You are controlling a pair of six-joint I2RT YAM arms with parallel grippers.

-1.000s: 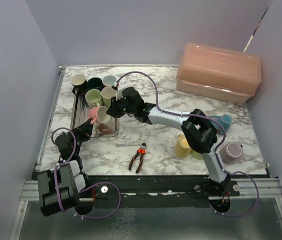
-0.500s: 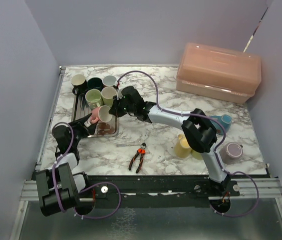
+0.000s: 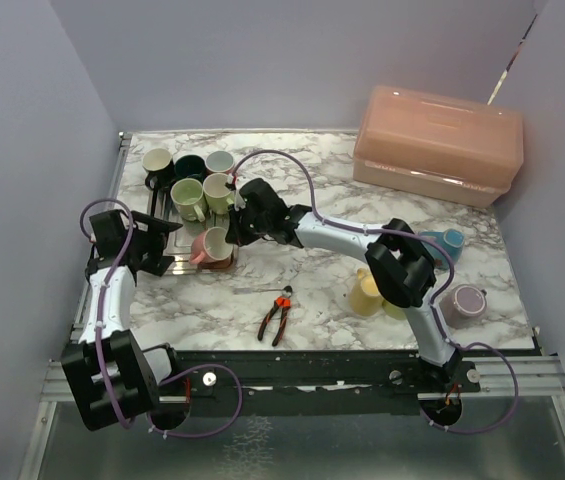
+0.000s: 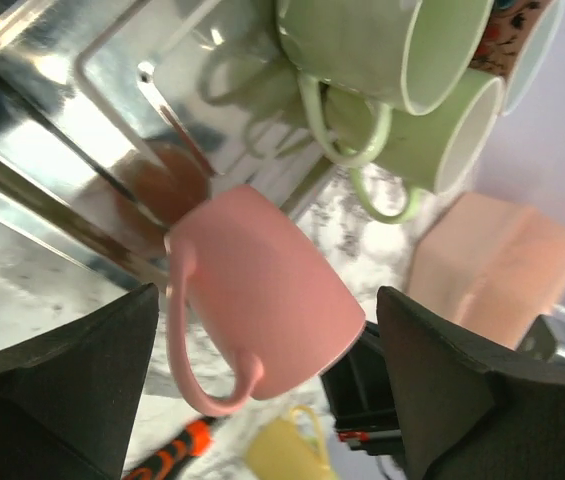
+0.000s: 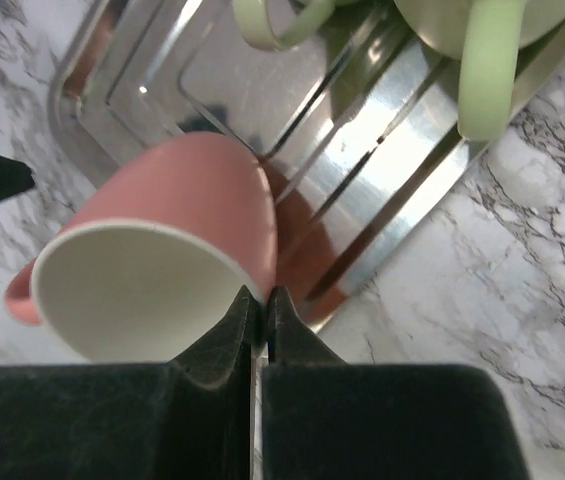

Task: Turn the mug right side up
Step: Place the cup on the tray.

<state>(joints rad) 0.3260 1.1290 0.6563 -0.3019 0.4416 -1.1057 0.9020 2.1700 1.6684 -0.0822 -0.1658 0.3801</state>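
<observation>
The pink mug (image 3: pixel 209 247) hangs tipped from my right gripper, so my left gripper should grasp the mug's rim on the handle's side (image 3: pixel 205 241) and set the mug upright.
The pink mug (image 3: pixel 208 246) hangs tilted over the front right corner of the metal tray (image 3: pixel 159 214), with its cream inside facing my right gripper and its handle toward the left. My right gripper (image 3: pixel 230 237) is shut on the mug's rim; in the right wrist view the gripper (image 5: pixel 259 297) pinches the thin wall of the mug (image 5: pixel 162 250). My left gripper (image 3: pixel 166 250) stands open to the left of the mug. In the left wrist view its fingers (image 4: pixel 72 370) sit wide on either side of the mug (image 4: pixel 262 285), touching nothing.
Several mugs, two of them pale green (image 3: pixel 188 197), stand at the back of the tray. Orange-handled pliers (image 3: pixel 278 315) lie on the marble in front. A yellow mug (image 3: pixel 366 293), a teal mug (image 3: pixel 447 240), a mauve mug (image 3: pixel 462 303) and a pink lidded box (image 3: pixel 437 143) are on the right.
My left gripper has opened, let go of the pink mug and drawn back to the left. The right gripper has shut on the mug's rim and holds it alone.
</observation>
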